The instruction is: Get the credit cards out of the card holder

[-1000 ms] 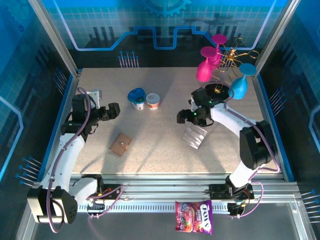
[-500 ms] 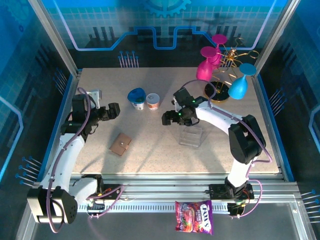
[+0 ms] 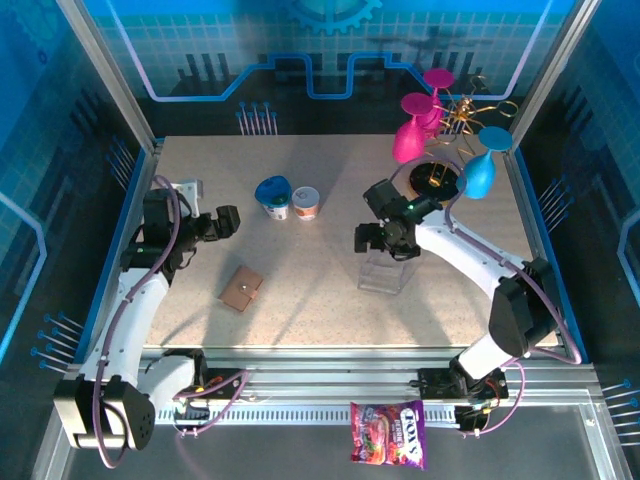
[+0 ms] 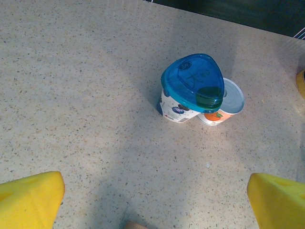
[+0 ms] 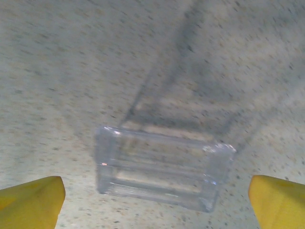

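The open fingers are not yet centred over the clear plastic piece's right short side (image 5: 219, 175), so the robot's right gripper needs to shift over to that side (image 3: 405, 277) as it goes down, and only then close there.
The card holder (image 3: 241, 288) is a small brown wallet lying shut on the table's left half; a sliver of it (image 4: 136, 225) shows at the bottom edge of the left wrist view. The credit cards are hidden. My left gripper (image 3: 227, 222) hovers behind the card holder, open, its yellow fingertips (image 4: 31, 198) wide apart over bare table. My right gripper (image 3: 366, 240) is open too, just behind a clear plastic piece (image 3: 382, 272). In the right wrist view that clear piece (image 5: 162, 167) lies between and ahead of the yellow fingertips (image 5: 279, 200), untouched.
Two yogurt cups stand side by side at mid-back, one with a blue lid (image 3: 273, 194) (image 4: 193, 86), one with an orange label (image 3: 306, 203) (image 4: 224, 102). Pink and blue goblets (image 3: 412, 135) on a gold rack fill the back right corner. A candy bag (image 3: 388, 433) lies off the table in front.
My right gripper opened fully and left the clear plastic piece on the table, swinging left and then back beside it. The left arm and the card holder stayed still.
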`<state>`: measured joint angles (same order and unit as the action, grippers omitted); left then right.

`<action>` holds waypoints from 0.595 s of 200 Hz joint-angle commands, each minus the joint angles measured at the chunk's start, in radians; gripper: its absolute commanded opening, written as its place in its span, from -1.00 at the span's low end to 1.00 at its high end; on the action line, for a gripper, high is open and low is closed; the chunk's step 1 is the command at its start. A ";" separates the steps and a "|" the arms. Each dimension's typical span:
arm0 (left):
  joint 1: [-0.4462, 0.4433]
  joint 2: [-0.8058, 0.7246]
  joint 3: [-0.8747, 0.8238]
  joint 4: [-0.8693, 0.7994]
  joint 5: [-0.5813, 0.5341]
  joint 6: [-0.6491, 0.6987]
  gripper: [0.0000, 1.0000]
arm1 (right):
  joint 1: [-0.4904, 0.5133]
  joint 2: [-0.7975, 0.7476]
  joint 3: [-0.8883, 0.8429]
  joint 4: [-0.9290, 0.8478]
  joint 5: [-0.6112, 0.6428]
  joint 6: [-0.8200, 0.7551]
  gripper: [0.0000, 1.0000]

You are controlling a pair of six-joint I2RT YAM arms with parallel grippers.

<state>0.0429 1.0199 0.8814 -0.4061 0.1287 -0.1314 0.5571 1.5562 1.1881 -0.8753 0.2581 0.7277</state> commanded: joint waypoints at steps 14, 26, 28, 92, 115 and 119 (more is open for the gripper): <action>-0.006 -0.011 -0.005 0.012 0.013 -0.004 0.99 | 0.007 -0.001 -0.052 -0.025 0.036 0.120 0.99; -0.007 -0.011 -0.005 0.011 0.007 0.001 0.99 | 0.010 0.009 -0.067 -0.004 0.023 0.130 0.99; -0.006 -0.011 -0.005 0.011 0.006 0.001 0.99 | 0.010 0.011 -0.070 -0.001 0.020 0.131 0.99; -0.006 -0.001 -0.003 0.011 0.006 0.001 0.99 | -0.014 -0.028 -0.170 0.111 -0.069 0.119 0.73; -0.006 0.000 -0.002 0.010 0.006 -0.001 0.99 | -0.044 -0.071 -0.213 0.151 -0.113 0.094 0.49; -0.006 0.000 -0.002 0.010 0.005 -0.003 0.99 | -0.050 -0.077 -0.218 0.155 -0.122 0.092 0.45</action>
<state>0.0429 1.0203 0.8814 -0.4061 0.1284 -0.1314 0.5423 1.5410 1.0061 -0.7673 0.1967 0.8303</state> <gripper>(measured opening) 0.994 0.772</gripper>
